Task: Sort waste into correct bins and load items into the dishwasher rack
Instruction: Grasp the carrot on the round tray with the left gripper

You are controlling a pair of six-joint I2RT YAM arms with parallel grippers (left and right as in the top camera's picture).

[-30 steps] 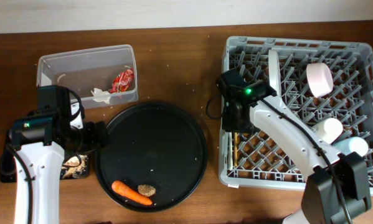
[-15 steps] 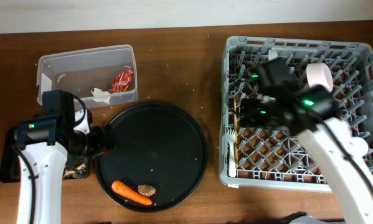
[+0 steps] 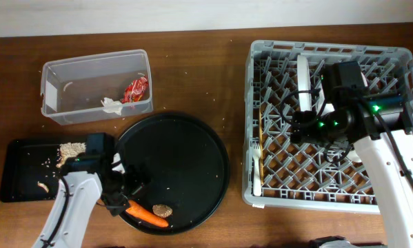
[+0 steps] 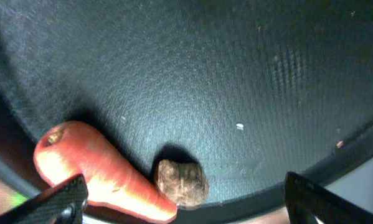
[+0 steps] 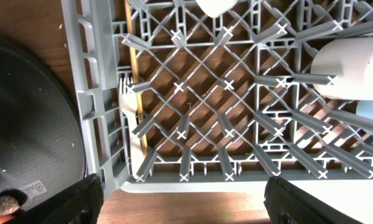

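My left gripper should turn and move over the carrot's thick end (image 4: 65,146) before it closes, because the orange carrot (image 3: 149,215) lies at a slant under one of its fingers.
An orange carrot (image 3: 145,214) (image 4: 102,171) and a small brown round piece (image 3: 163,210) (image 4: 181,182) lie at the front of the round black tray (image 3: 185,148). My left gripper (image 3: 127,198) (image 4: 183,205) hangs open just over them, one finger on each side. The clear tub (image 3: 68,72) holds a red wrapper (image 3: 135,89) and a white napkin (image 3: 110,105). Beige grains (image 3: 70,149) lie in the shallow black tray (image 3: 20,172). My right gripper (image 3: 299,127) (image 5: 183,205) is open above the grey rack (image 3: 399,58) (image 5: 89,112), holding nothing. In the rack are a plate (image 3: 303,79), a pale fork (image 3: 256,165) (image 5: 129,109), a stick (image 3: 261,134) and a white cup (image 5: 348,62).
The right arm covers the rack's right half in the overhead view. A light blue cup (image 5: 370,112) lies beside the white one. Crumbs are scattered over the brown table (image 3: 192,76). The round tray's rim stands close to the rack's left wall.
My left gripper has left the shallow black tray and come down over the carrot. My right gripper has opened, left the fork at the rack's left side and swung right.
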